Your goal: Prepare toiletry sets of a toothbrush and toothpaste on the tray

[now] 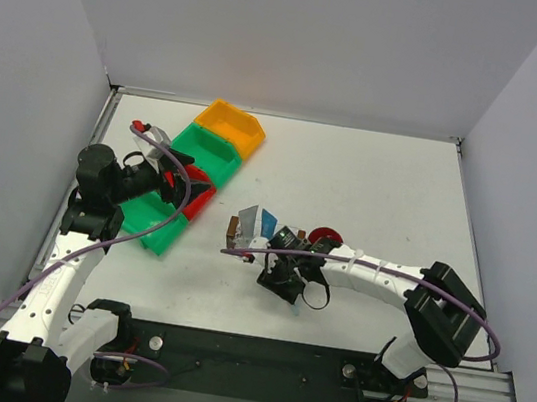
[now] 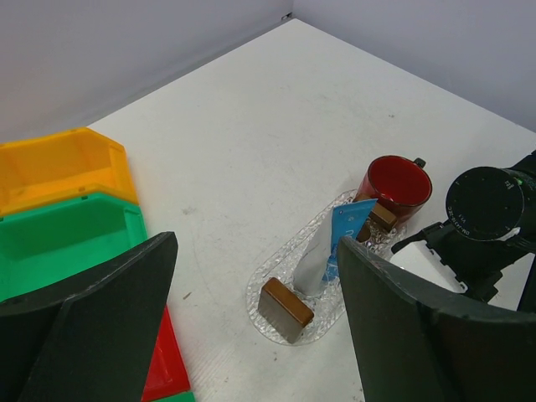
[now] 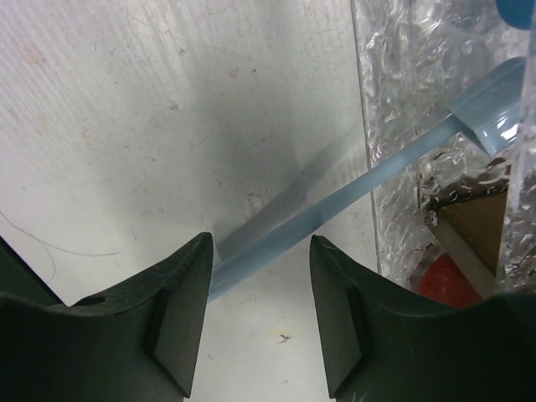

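My right gripper should swing the toothbrush flat beside the tray [image 3: 260, 126] before it grips the toothbrush's handle squarely, because the toothbrush's head [image 3: 492, 102] is up on the tray and its handle is at an angle.
A clear oval tray [image 2: 276, 276] lies mid-table, also seen from above [image 1: 247, 241]. On it lean a silver-grey toothpaste tube [image 2: 314, 264] and a blue toothpaste tube [image 2: 347, 228], with brown blocks beside them. The pale blue toothbrush [image 3: 352, 193] lies slanted, its head end resting on the tray [image 3: 402, 92] and its handle on the table. My right gripper [image 3: 260, 243] [image 1: 284, 269] stands open astride the handle's end, which touches only the left finger. My left gripper [image 2: 255, 247] [image 1: 179, 188] hovers wide open and empty by the bins.
A red cup [image 2: 395, 186] [image 1: 324, 237] stands just behind the tray. Orange [image 1: 231, 127], green [image 1: 205, 151] and red [image 1: 196, 198] bins form a diagonal row at the left. White walls enclose the table on three sides.
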Controlling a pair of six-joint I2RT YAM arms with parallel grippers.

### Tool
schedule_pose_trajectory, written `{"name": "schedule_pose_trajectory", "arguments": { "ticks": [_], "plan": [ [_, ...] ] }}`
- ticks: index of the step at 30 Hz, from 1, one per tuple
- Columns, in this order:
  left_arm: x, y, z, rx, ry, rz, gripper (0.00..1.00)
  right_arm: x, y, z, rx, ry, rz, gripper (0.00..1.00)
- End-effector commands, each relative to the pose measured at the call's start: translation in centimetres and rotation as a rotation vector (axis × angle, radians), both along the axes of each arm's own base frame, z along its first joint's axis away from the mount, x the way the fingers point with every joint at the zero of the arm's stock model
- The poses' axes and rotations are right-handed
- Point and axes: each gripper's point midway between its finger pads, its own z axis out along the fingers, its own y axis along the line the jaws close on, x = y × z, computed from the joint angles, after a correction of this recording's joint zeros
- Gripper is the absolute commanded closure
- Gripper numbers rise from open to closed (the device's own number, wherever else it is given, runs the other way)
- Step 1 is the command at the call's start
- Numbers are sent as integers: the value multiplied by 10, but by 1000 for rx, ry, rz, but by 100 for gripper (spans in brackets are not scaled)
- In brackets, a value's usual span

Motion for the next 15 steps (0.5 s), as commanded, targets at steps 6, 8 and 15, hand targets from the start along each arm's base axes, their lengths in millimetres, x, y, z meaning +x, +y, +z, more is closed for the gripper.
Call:
{"name": "schedule_pose_trajectory", "arguments": {
  "ticks": [6, 8, 15],
  "plan": [
    [-4, -1, 13, 11, -51, -22, 12, 9, 4, -8, -41, -11, 6, 57],
    [-4, -1, 13, 12, -52, -22, 12, 8, 2, -10, -49, -5, 4, 58],
    [-5, -1, 12, 14, -52, -25, 12, 2, -6, -11, -68, 13, -12, 66]
  ]
}}
